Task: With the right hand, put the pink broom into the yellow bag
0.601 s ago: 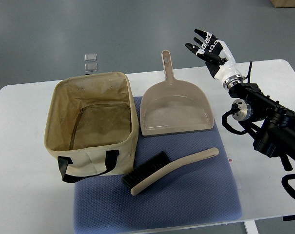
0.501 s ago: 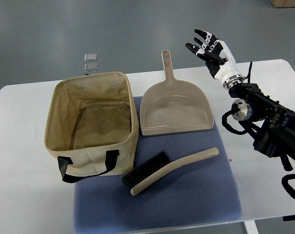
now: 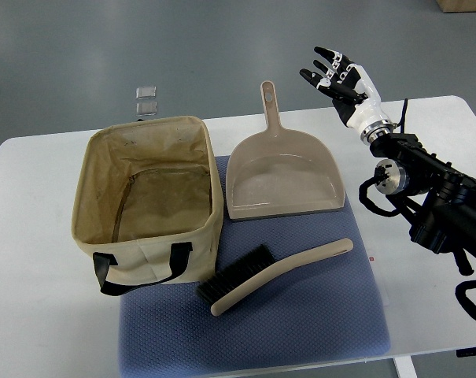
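The yellow bag's opening (image 3: 155, 181) is roomy corner to corner, so I expect the pink broom (image 3: 278, 269) to fit wholly inside, lying slantwise, when I lower it.
The broom (image 3: 269, 275), pale pinkish-beige with black bristles at its left end, lies slantwise on the blue mat (image 3: 300, 323) near the front. The yellowish fabric bag (image 3: 147, 201) with black handles stands open-topped at the left, touching the mat's left edge. My right hand (image 3: 330, 75) hovers high at the back right, past the table's far edge, fingers spread and holding nothing. It is well away from the broom. Its black arm (image 3: 434, 197) comes in from the right edge. The left arm does not show.
A beige dustpan (image 3: 281, 177) rests behind the broom, its handle pointing away. The white table (image 3: 33, 315) carries everything. Two small clear squares (image 3: 146, 101) sit on the grey floor beyond the bag.
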`<action>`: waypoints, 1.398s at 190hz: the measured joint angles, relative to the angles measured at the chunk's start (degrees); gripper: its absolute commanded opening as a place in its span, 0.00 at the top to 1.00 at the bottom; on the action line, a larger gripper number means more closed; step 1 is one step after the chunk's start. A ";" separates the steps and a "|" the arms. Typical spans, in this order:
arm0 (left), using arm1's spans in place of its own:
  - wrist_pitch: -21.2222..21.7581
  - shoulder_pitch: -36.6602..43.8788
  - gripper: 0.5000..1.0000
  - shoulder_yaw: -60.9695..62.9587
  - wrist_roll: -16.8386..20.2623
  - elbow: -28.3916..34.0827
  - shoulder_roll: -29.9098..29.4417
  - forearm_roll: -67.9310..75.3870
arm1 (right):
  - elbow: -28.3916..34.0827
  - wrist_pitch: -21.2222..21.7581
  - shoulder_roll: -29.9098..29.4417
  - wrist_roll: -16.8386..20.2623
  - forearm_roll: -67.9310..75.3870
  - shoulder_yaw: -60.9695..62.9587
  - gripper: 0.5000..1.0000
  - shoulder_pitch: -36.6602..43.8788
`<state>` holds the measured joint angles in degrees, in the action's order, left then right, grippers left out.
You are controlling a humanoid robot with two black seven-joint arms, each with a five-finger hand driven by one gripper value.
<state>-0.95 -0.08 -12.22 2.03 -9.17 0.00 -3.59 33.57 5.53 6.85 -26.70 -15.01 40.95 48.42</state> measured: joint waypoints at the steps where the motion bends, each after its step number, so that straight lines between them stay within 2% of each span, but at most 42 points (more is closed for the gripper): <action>1: 0.00 0.00 0.00 0.00 0.00 0.00 0.00 0.00 | 0.00 0.00 0.01 0.01 0.00 -0.01 0.14 0.00; 98: 0.00 -0.01 0.00 0.01 -0.01 -0.13 0.00 0.06 | -0.25 -0.99 0.07 0.05 -0.92 -0.79 0.14 0.34; 158: -0.02 -0.01 0.00 0.01 -0.01 -0.14 0.00 0.07 | 0.07 -0.91 3.02 0.02 -1.75 -4.05 0.14 0.44; 210: -0.02 -0.06 0.00 0.03 -0.01 -0.14 0.00 0.07 | 2.16 -0.48 11.36 -0.35 -1.84 -16.67 0.14 2.71; 265: -0.02 -0.19 0.00 0.09 -0.01 -0.15 0.00 0.07 | 14.26 -1.46 21.33 -0.67 -3.84 -38.24 0.14 12.19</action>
<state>-0.97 -0.27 -12.13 2.02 -9.32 0.00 -3.52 47.83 4.08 28.18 -27.37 -18.84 2.71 60.60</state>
